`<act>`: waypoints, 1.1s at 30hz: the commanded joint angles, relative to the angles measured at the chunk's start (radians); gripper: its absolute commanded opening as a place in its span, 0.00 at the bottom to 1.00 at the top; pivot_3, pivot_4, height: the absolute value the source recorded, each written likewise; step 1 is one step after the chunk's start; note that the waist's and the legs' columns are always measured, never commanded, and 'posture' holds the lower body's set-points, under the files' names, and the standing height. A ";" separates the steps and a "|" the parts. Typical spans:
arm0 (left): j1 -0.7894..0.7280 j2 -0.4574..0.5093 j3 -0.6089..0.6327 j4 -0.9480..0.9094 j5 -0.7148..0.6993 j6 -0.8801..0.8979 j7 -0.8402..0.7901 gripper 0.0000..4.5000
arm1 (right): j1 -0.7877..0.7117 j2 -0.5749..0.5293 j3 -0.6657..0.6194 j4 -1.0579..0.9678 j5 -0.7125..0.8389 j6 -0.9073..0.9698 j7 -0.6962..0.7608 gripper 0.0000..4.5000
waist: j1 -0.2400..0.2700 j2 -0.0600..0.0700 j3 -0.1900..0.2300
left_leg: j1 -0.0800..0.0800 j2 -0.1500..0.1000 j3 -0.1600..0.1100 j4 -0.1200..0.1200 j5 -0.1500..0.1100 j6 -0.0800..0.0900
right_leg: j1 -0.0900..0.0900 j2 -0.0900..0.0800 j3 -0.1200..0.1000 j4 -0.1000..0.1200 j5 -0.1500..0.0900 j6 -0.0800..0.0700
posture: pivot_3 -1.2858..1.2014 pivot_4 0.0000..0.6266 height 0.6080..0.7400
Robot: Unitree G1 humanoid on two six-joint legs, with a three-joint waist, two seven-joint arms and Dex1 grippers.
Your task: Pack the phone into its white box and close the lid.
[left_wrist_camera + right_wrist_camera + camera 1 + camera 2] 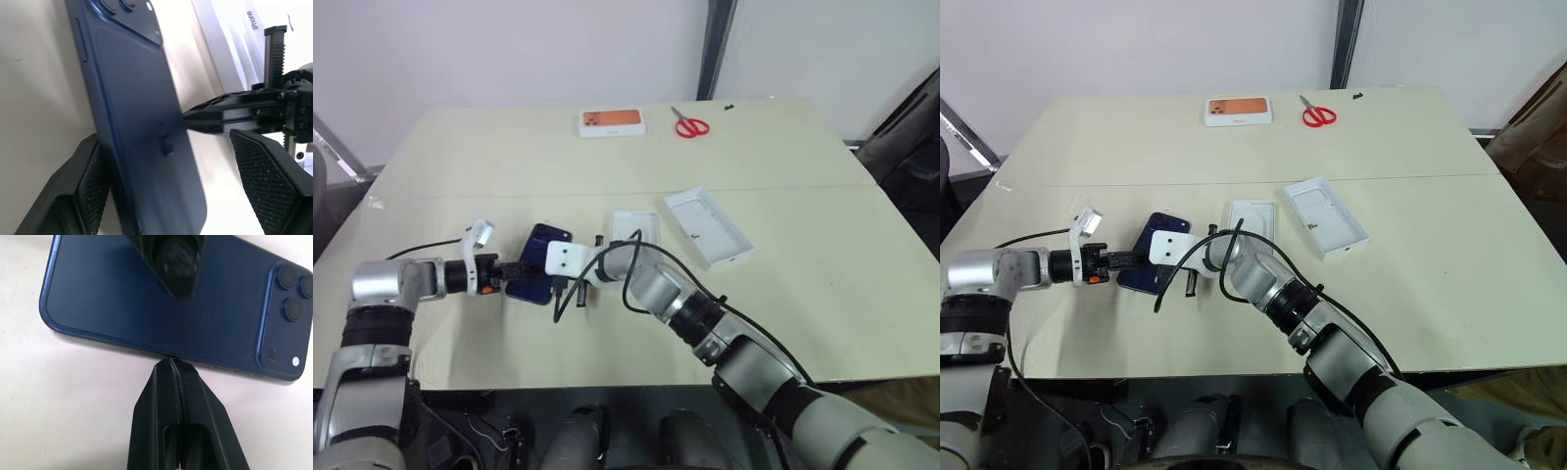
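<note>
The white box has a shallow recessed insert [636, 226], so I expect the dark navy phone [537, 262] to lie flat inside the box's rim with the phone's back up when I lower it.
The dark navy phone [538, 262] lies back up on the table, its camera cluster [288, 298] at the far end. My left gripper [166, 142] is open, with one finger [90, 181] on each side of the phone's left long edge and the right-hand pad still apart from it. My right gripper [169, 363] is shut, its tips against the phone's long edge. Right of the phone lies the lid [634, 228], white inside up, with "iPhone" on its side [230, 44]. Further right is the white box [708, 227] with its recessed insert.
A small white box with an orange top [612, 122] and red scissors [691, 126] lie at the table's far edge. A black cable [651, 257] loops over my right wrist. The table's front edge [558, 382] is close below both arms.
</note>
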 commanded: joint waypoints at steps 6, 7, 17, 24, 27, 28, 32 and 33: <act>0.012 -0.023 -0.021 0.101 0.011 0.013 0.011 0.86 | -0.007 0.003 0.002 0.000 -0.009 -0.028 -0.007 0.01 | -0.001 0.000 0.000 | 0.000 0.000 0.000 0.000 0.000 -0.001 | 0.000 0.000 0.000 0.000 0.000 0.000 | 0.52 0.24 0.95; 0.011 -0.018 -0.016 0.111 0.012 0.011 0.007 0.86 | -0.005 0.001 0.003 0.001 -0.011 -0.031 -0.008 0.01 | -0.001 0.000 0.000 | 0.000 0.000 0.000 0.000 0.000 0.000 | 0.000 0.000 0.000 0.000 0.000 0.000 | 0.52 0.24 0.95; 0.027 -0.011 -0.005 0.124 0.002 0.015 0.009 0.22 | 0.000 -0.002 0.005 -0.003 -0.016 -0.039 -0.005 0.00 | -0.011 -0.001 0.000 | 0.000 0.001 0.000 -0.002 0.001 -0.001 | -0.001 0.000 0.000 -0.001 0.000 0.000 | 0.52 0.24 0.95; 0.045 -0.021 0.013 0.120 -0.021 0.044 0.031 0.12 | 0.003 -0.009 0.003 -0.004 -0.017 -0.043 -0.007 0.00 | -0.011 -0.001 0.000 | 0.000 0.001 0.000 -0.002 0.000 -0.001 | -0.002 0.001 0.000 -0.002 0.000 0.000 | 0.52 0.24 0.95; 0.048 -0.026 0.036 0.122 -0.045 0.067 0.046 0.01 | 0.004 -0.013 -0.004 -0.015 -0.013 -0.043 -0.009 0.00 | -0.011 -0.001 -0.001 | 0.001 0.001 0.000 -0.002 0.000 0.000 | -0.001 0.001 0.000 -0.002 0.000 0.000 | 0.52 0.24 0.95; 0.049 -0.027 0.046 0.123 -0.053 0.073 0.049 0.01 | 0.007 -0.013 -0.017 -0.028 0.001 -0.047 -0.007 0.00 | -0.011 -0.001 -0.001 | 0.001 0.001 0.000 -0.003 -0.001 0.001 | -0.001 0.001 0.000 -0.002 0.000 0.000 | 0.52 0.24 0.95; 0.054 -0.027 0.082 0.125 -0.086 0.106 0.049 0.01 | 0.015 -0.009 -0.084 -0.088 0.064 -0.054 -0.006 0.00 | -0.011 -0.001 0.000 | 0.001 0.002 0.000 -0.003 0.000 0.000 | -0.001 0.001 0.000 -0.002 0.000 0.000 | 0.52 0.24 0.95; 0.056 -0.028 0.090 0.124 -0.092 0.110 0.053 0.01 | 0.018 -0.009 -0.097 -0.103 0.077 -0.063 -0.007 0.00 | -0.011 -0.001 0.000 | 0.001 0.002 0.000 -0.003 0.000 -0.001 | -0.001 0.001 0.000 -0.002 0.000 0.000 | 0.52 0.24 0.95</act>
